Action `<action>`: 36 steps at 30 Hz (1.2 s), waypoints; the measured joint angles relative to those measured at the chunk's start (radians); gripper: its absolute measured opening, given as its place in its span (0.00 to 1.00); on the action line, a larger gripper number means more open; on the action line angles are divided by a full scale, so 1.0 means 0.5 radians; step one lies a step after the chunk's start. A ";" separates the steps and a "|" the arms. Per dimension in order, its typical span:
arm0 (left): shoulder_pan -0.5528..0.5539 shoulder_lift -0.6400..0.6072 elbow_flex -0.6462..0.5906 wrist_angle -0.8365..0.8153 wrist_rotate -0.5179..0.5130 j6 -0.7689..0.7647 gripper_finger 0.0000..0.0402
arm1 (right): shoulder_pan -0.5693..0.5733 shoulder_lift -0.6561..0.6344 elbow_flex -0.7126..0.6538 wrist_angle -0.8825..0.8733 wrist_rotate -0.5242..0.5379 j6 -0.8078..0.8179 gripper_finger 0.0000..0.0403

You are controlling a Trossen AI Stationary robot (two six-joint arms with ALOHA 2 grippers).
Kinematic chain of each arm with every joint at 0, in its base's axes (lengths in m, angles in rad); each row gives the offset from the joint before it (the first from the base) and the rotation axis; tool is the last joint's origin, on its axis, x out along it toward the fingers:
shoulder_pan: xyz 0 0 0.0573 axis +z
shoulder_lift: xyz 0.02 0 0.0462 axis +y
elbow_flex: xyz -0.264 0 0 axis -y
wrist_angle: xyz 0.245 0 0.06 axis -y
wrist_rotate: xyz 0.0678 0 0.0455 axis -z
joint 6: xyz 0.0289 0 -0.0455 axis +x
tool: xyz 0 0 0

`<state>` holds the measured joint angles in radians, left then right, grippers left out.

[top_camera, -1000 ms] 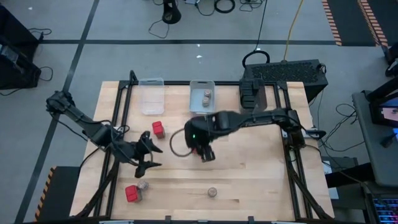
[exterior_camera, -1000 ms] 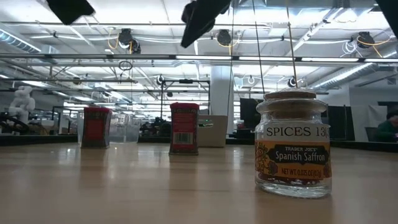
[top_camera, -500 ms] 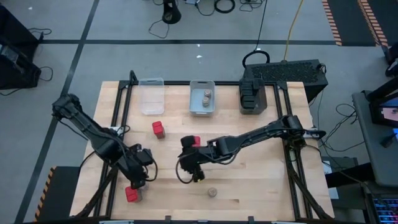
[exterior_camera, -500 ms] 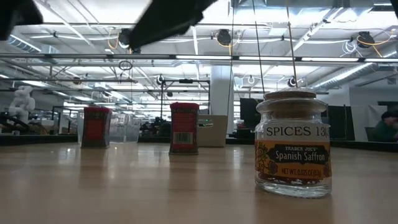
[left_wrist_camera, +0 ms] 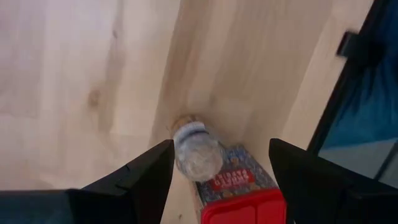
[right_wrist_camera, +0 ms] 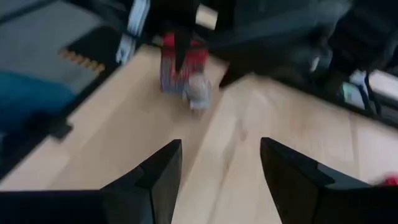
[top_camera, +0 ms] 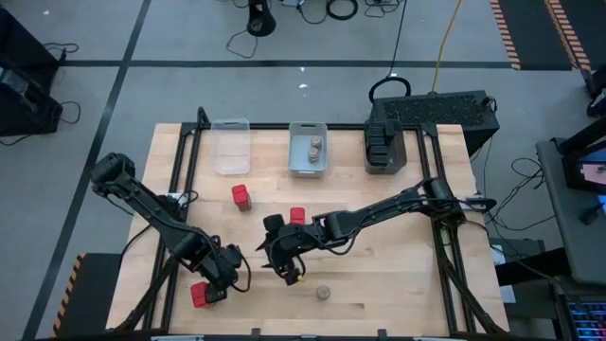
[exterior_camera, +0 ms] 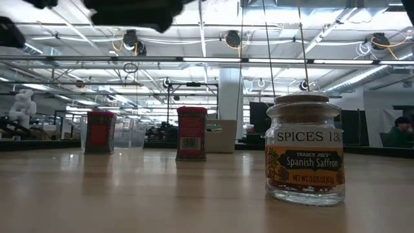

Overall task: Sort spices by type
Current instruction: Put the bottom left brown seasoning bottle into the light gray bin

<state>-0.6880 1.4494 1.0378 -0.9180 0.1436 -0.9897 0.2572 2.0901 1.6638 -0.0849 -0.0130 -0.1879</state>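
The round jar (left_wrist_camera: 198,152) is between my left gripper's open fingers, and there is clear wood (left_wrist_camera: 146,134) opposite the red box, so I should keep going down until the fingers are on both sides of the jar.
My left gripper (top_camera: 220,275) hangs open near the table's near left corner, pointing down. In the left wrist view its fingers stand on either side of a small round jar (left_wrist_camera: 196,149) and a red spice box (left_wrist_camera: 239,186) without touching them; the two stand side by side on the table. My right gripper (top_camera: 284,265) is open above the table's middle and faces that same red box (right_wrist_camera: 180,71) and jar (right_wrist_camera: 199,90). Two more red boxes (top_camera: 242,197) (top_camera: 297,215) and a saffron jar (top_camera: 323,293) stand on the wood.
At the far edge stand a clear bin (top_camera: 230,144), a grey bin (top_camera: 308,161) holding jars, and a dark bin (top_camera: 383,147). The near right of the table top (top_camera: 398,284) is bare wood. The black frame rail (left_wrist_camera: 354,93) runs close beside the left gripper.
My left gripper has gone toward the near edge and down, tipping until it points down over the jar and red box. My right gripper has gone down and toward the near left, tipping up to a shallower slant. Nothing on the table has shifted.
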 joint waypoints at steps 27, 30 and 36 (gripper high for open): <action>-0.147 0.298 -0.060 -0.002 -0.010 -0.052 0.66 | -0.095 0.062 0.000 0.100 0.017 0.031 0.50; -0.147 0.302 -0.060 0.025 0.012 -0.045 0.66 | -0.097 0.061 0.000 0.091 0.019 0.031 0.50; -0.147 0.342 -0.060 0.060 0.085 -0.047 0.66 | -0.097 0.061 0.000 0.091 0.020 0.030 0.50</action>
<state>-0.7616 1.6206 1.0077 -0.8878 0.1860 -1.0131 0.2089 2.1204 1.6638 -0.0395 -0.0029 -0.1730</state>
